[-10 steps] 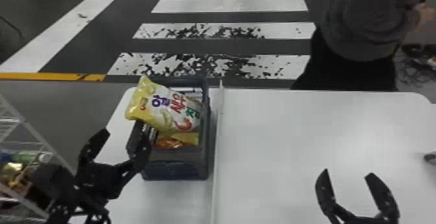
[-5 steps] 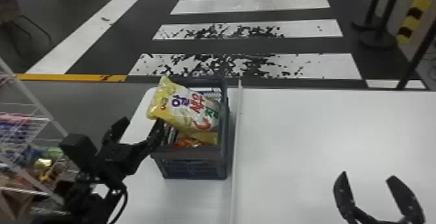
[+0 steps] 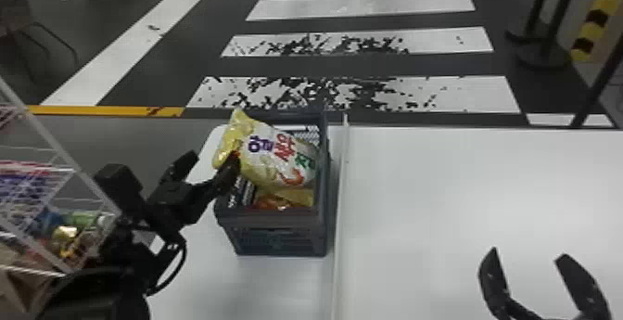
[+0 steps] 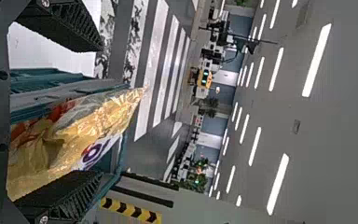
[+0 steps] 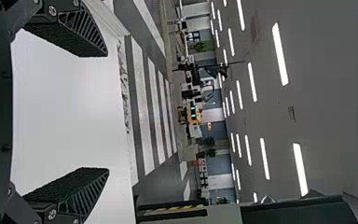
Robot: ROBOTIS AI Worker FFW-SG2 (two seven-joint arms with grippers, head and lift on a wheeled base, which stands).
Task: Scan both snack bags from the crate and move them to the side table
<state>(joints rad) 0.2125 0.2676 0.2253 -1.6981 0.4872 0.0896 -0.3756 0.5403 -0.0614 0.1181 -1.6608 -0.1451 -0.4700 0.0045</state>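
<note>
My gripper will lift the yellow snack bag (image 3: pixel 269 156), and the bag will come free and leave the orange-and-yellow bag behind, because it lies tilted above the crate's rim.
My left gripper (image 3: pixel 208 168) stands open at the left rim of the dark grey crate (image 3: pixel 282 239), one finger against or just over the left end of the yellow-and-white snack bag (image 3: pixel 269 156). That bag lies tilted across the crate, its yellow end rising above the rim. Below it sits a second, orange-and-yellow bag (image 3: pixel 278 200), partly covered. In the left wrist view, the yellow snack bag (image 4: pixel 70 135) extends between the spread fingers of the left gripper (image 4: pixel 101 111), closer to one finger. My right gripper (image 3: pixel 529 253) is parked open over the white table; in its wrist view the gripper (image 5: pixel 107 112) holds nothing.
The crate stands on a white table section (image 3: pixel 199 272), with a narrow raised edge (image 3: pixel 341 212) between it and the wide white table (image 3: pixel 463 189). A wire rack of colourful packages (image 3: pixel 51 203) is at the left, beside the left arm.
The head view has swung left, shifting the scene rightward, and a person has walked out of it. My left gripper has moved forward along the crate's left side. The right gripper has stayed put.
</note>
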